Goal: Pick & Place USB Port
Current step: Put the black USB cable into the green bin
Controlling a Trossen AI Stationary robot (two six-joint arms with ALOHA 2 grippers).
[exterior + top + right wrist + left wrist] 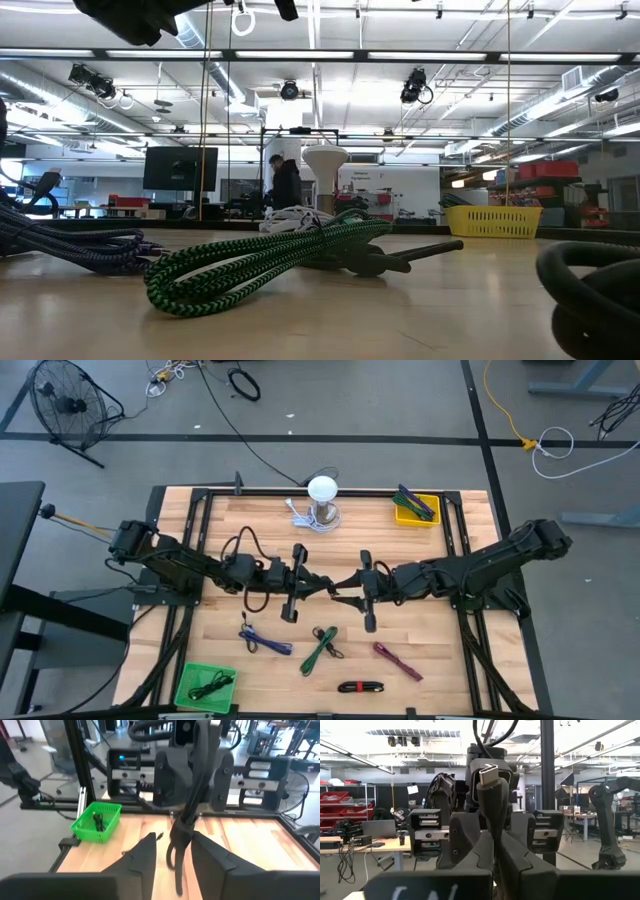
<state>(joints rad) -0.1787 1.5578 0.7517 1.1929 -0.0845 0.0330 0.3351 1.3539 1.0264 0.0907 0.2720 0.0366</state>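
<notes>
The robot's right gripper is already open and the left gripper is holding the black USB cable (182,828), so next the left gripper should take the cable to the green bin (207,688).
A black USB cable (336,588) hangs in the air between my two grippers over the middle of the table. Its silver-tipped USB-C plug (490,774) stands out past my left gripper (495,851), which is shut on the cable just behind the plug. My left gripper (312,585) and my right gripper (352,590) face each other, a short way apart. In the right wrist view part of the cable sits between the fingers of my right gripper (174,855), which is open. My left gripper pinches the black cable just below the USB-C plug (493,822) between its two fingers, level, coming from the table's left. The plug stands free beyond the fingertips, lifted clear of the table. My right gripper holds its two fingers open around part of the cable's bundle (181,827), level, from the table's right. The bundle is lifted clear, and a loose end hangs below the fingers.
On the near half of the table lie a blue cable (262,640), a green cable (320,648), a maroon cable (397,658) and a black-and-red cable (360,686). A green bin (207,685) stands near left, a yellow bin (417,508) far right, and a white lamp (323,495) far centre.
</notes>
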